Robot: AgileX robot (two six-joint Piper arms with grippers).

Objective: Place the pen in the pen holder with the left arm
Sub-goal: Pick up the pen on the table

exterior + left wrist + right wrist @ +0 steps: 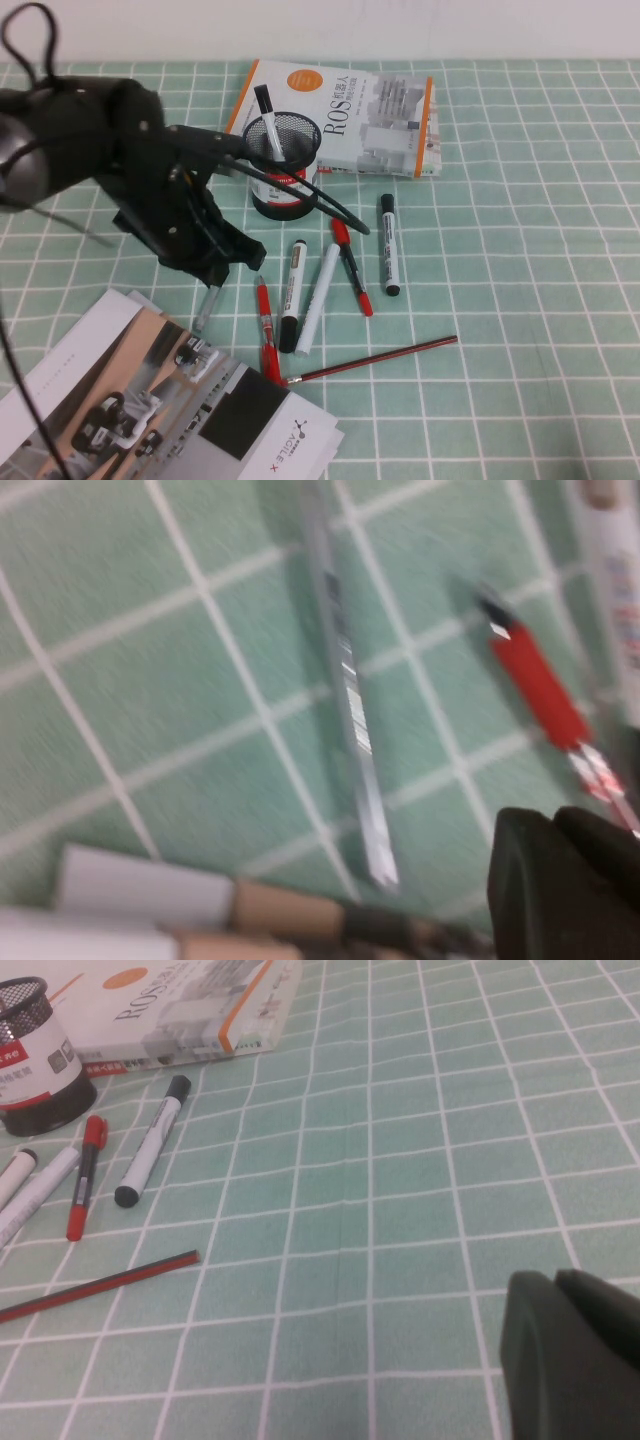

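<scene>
My left gripper should keep lowering until its fingers straddle the grey pen's body (363, 765), as the grey pen (338, 620) lies crosswise to their closing, clear of the red pen.
The grey semi-transparent pen (207, 308) lies on the green checked cloth, its upper end hidden under my left gripper (228, 268). In the left wrist view the pen (350, 695) lies free on the cloth, apart from the gripper's fingers (560, 880), which are closed together and hold nothing. The black mesh pen holder (280, 165) stands upright behind the gripper with a white black-capped marker (266, 112) in it; it also shows in the right wrist view (30, 1060). My right gripper (575, 1360) is out of the high view, shut and empty above bare cloth.
A book (340, 110) lies behind the holder. White markers (291, 292) (389, 245), red pens (265, 320) (352, 265) and a red pencil (375, 360) lie right of the grey pen. A brochure (150, 410) lies at the front left, just below the pen.
</scene>
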